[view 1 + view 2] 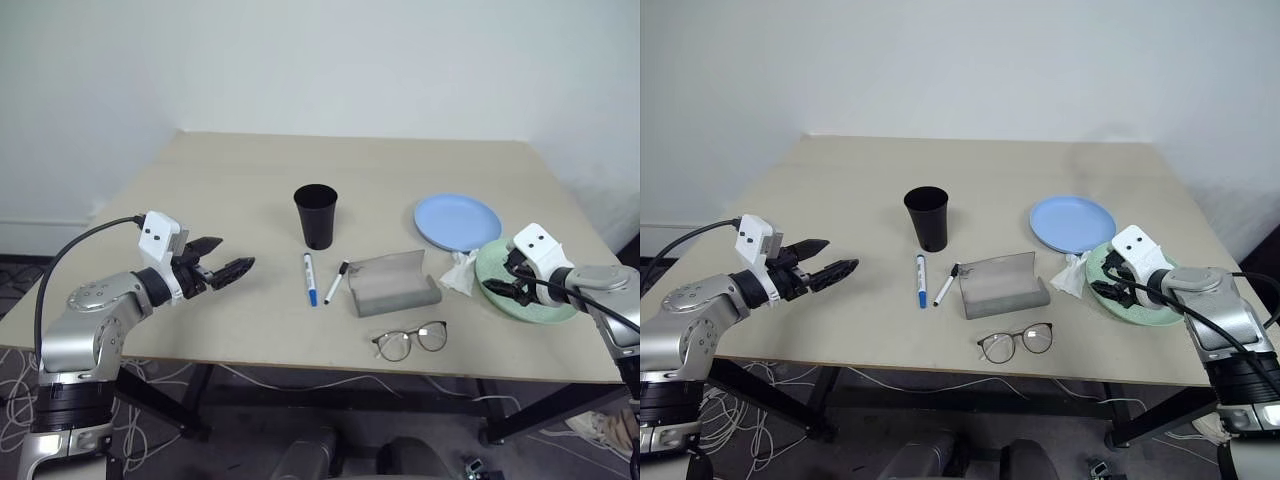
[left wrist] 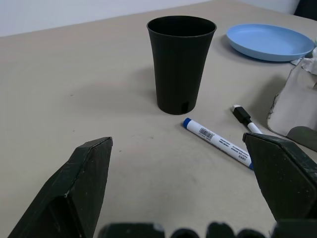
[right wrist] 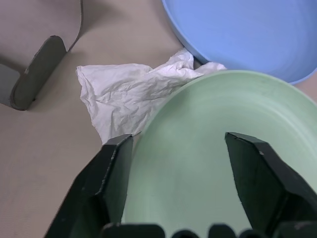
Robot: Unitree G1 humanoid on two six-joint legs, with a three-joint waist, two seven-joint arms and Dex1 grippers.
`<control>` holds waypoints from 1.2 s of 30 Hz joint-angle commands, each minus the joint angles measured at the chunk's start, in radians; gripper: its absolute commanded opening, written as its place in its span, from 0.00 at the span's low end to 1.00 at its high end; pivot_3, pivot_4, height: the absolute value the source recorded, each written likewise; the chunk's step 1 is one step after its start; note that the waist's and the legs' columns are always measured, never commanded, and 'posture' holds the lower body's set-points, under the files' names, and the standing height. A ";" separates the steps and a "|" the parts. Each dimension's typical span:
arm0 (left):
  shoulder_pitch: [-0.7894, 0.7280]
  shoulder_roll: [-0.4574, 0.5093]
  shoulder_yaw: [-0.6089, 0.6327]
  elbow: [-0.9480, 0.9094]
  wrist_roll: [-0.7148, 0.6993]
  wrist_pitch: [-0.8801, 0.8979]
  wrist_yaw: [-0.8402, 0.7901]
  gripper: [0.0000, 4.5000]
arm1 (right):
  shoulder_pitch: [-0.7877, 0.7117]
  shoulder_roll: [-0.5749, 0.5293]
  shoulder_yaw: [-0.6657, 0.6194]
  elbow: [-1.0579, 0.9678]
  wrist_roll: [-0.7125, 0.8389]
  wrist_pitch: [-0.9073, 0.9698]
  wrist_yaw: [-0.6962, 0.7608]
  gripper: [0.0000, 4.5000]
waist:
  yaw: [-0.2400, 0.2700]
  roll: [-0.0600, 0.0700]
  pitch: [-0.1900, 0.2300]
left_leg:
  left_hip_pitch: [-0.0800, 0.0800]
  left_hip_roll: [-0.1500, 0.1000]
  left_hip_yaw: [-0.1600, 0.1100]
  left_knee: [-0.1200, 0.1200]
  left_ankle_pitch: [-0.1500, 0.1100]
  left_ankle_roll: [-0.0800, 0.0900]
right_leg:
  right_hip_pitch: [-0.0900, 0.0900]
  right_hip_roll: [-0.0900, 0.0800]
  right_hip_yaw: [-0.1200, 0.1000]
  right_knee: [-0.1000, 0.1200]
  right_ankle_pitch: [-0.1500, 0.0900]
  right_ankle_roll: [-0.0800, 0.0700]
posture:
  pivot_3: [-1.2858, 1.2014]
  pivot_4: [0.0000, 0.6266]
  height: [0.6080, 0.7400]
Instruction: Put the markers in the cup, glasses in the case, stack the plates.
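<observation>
My gripper will leave the crumpled white tissue [image 1: 460, 272] behind when it lifts the green plate [image 1: 528, 306] free, because the tissue lies loosely against the plate's rim.
The black cup [image 1: 316, 215] stands upright mid-table. In front of it lie the blue-capped marker [image 1: 309, 278] and the black-capped marker [image 1: 336, 283], side by side. The grey case [image 1: 393, 283] lies to their right with its flap raised, and the glasses [image 1: 410, 340] sit near the front edge. The blue plate [image 1: 457, 221] and the green plate [image 1: 535, 308] lie at the right, rims nearly touching. My right gripper [image 3: 178, 141] hovers open over the green plate's near-left rim. My left gripper [image 1: 232, 256] is open at the left, pointing toward the markers, holding nothing.
A crumpled white tissue [image 1: 460, 272] lies between the case and the green plate, tucked against both plates' rims. The beige table [image 1: 250, 180] has bare room at the back and left. A white wall stands behind it.
</observation>
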 commanded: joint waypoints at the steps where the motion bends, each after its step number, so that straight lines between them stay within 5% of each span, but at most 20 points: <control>1: -0.011 0.017 0.030 -0.038 -0.007 -0.004 0.003 1.00 | -0.018 0.004 -0.014 -0.040 -0.006 0.010 -0.013 0.67 | 0.000 0.000 0.000 | 0.000 0.000 0.000 0.000 0.000 0.000 | 0.000 0.000 0.000 0.000 0.000 0.000 | 0.52 0.00 0.90; 18: -0.005 0.018 0.035 -0.046 -0.009 0.005 0.009 1.00 | -0.010 0.049 0.069 -0.033 -0.067 0.008 -0.065 0.67 | 0.000 0.000 0.000 | 0.000 0.000 0.000 0.000 0.000 0.000 | 0.000 0.000 0.000 0.000 0.000 0.000 | 0.52 0.00 0.90; 21: -0.005 0.019 0.035 -0.044 -0.009 0.005 0.010 1.00 | -0.021 0.054 0.069 -0.013 -0.086 0.000 -0.081 0.56 | 0.000 0.000 0.000 | 0.000 0.000 0.000 0.000 0.000 0.000 | 0.000 0.000 0.000 0.000 0.000 0.000 | 0.52 0.00 0.90; 28: -0.007 0.019 0.036 -0.042 -0.008 0.003 0.012 1.00 | -0.049 0.063 0.069 0.025 -0.116 -0.012 -0.093 0.01 | 0.000 0.000 0.000 | 0.000 0.000 0.000 0.000 0.000 0.000 | 0.000 0.000 0.000 0.000 0.000 0.000 | 0.52 0.00 0.90; 36: -0.008 0.015 0.035 -0.041 -0.006 0.000 0.012 1.00 | -0.085 0.070 0.071 0.058 -0.144 -0.003 -0.097 0.01 | -0.008 0.000 0.000 | 0.002 0.000 -0.001 0.000 0.000 0.000 | -0.001 0.000 -0.001 0.001 0.000 0.000 | 0.52 0.00 0.90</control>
